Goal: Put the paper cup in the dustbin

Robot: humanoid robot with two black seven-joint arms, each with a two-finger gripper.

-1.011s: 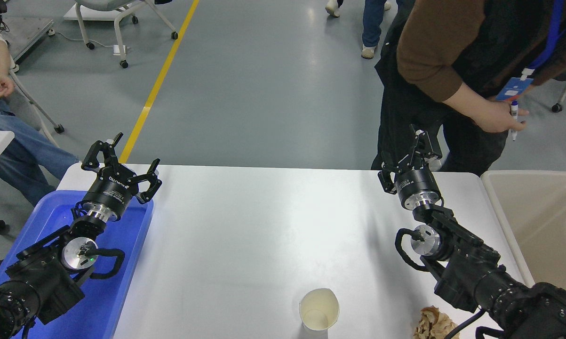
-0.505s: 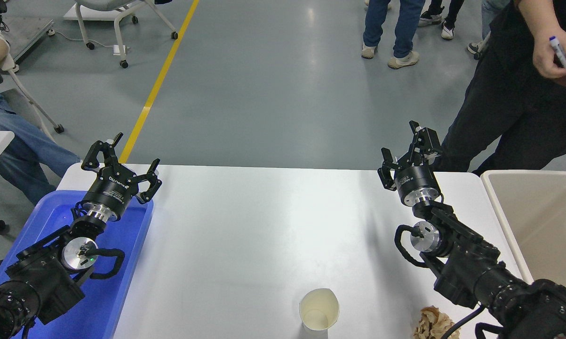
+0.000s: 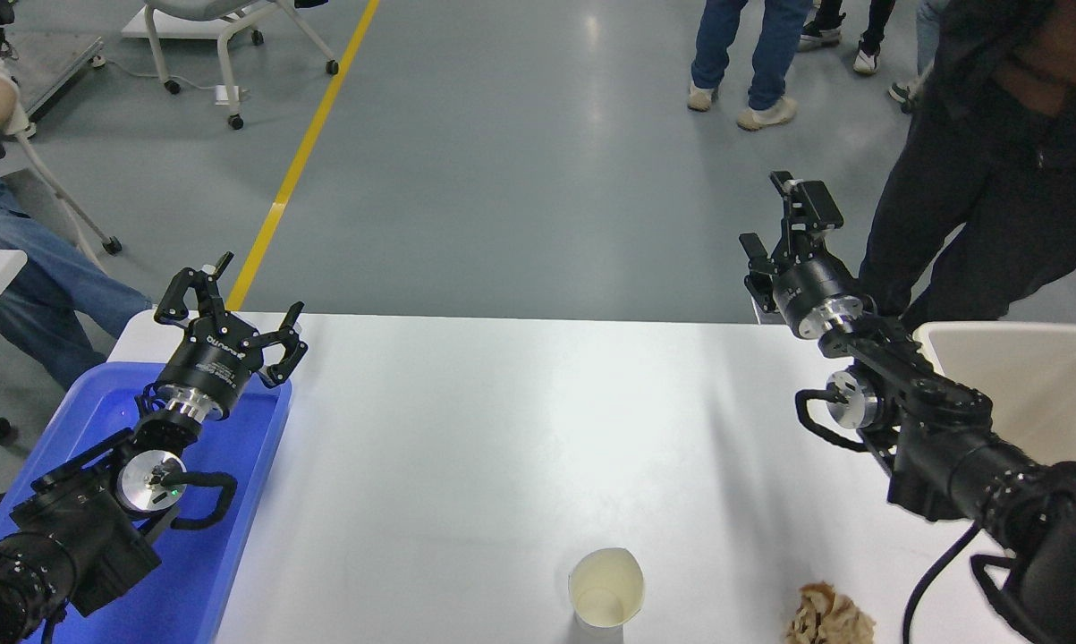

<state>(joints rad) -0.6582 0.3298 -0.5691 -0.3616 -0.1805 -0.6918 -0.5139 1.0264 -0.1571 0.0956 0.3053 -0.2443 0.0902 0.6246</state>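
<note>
Only plain cream inside (image 3: 611, 580) can be seen through the paper cup's opening (image 3: 605, 603), so I expect the paper cup to stay empty and free of spills when the robot carries it tipped sideways.
The paper cup (image 3: 605, 587) stands upright near the table's front edge, a little right of the middle, white with a cream inside and a squashed rim. The beige dustbin (image 3: 1020, 333) stands at the table's right end, partly hidden by my right arm. My right gripper (image 3: 786, 215) is open and empty, raised above the table's far right edge, far from the cup. My left gripper (image 3: 233, 291) is open and empty, parked at the far left corner above the blue tray.
A blue tray (image 3: 224, 555) lies under the left arm at the table's left end. A crumpled brown paper wad (image 3: 826, 615) lies at the front edge, right of the cup. A person in dark clothes (image 3: 985, 179) stands close behind the right gripper. A seated person (image 3: 19, 241) is at the far left.
My right arm has lifted and shifted slightly. The person behind it has straightened and stepped right. The cup and left arm have not moved.
</note>
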